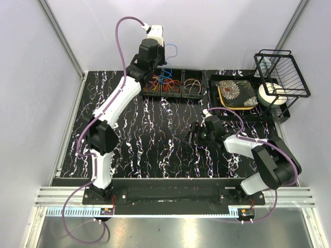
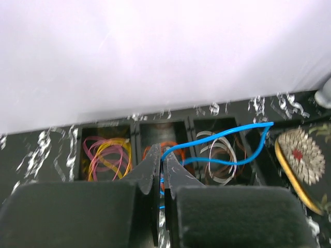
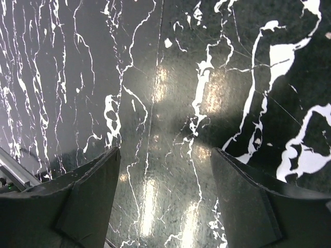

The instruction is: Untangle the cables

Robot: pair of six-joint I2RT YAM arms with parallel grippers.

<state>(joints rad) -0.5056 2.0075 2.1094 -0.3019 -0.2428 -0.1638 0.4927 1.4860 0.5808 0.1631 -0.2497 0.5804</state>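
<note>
The blue cable's lower coils [image 1: 166,78] reach the middle bin, and its loop is hanging above. My left gripper should move down and let go of the cable over the orange cables [image 1: 173,86].
My left gripper [image 2: 164,153] is shut on a blue cable [image 2: 232,133], whose loop hangs out to the right above three black bins. In the left wrist view, pink and yellow cables [image 2: 106,155] lie in the left bin, orange ones [image 2: 168,145] in the middle bin, and pale and brown loops [image 2: 222,161] in the right bin. From above, the left gripper [image 1: 161,64] hovers at the back over the bins [image 1: 168,95] with the blue cable [image 1: 169,70] dangling below it. My right gripper [image 1: 192,135] stands open just over the bare marble table [image 3: 170,93], with nothing between its fingers [image 3: 98,191].
A floral plate [image 1: 237,94] lies in a black tray at the back right. Beside it stands a black wire rack [image 1: 282,72] with a white bowl [image 1: 271,94]. Grey walls close in the table on the left, back and right.
</note>
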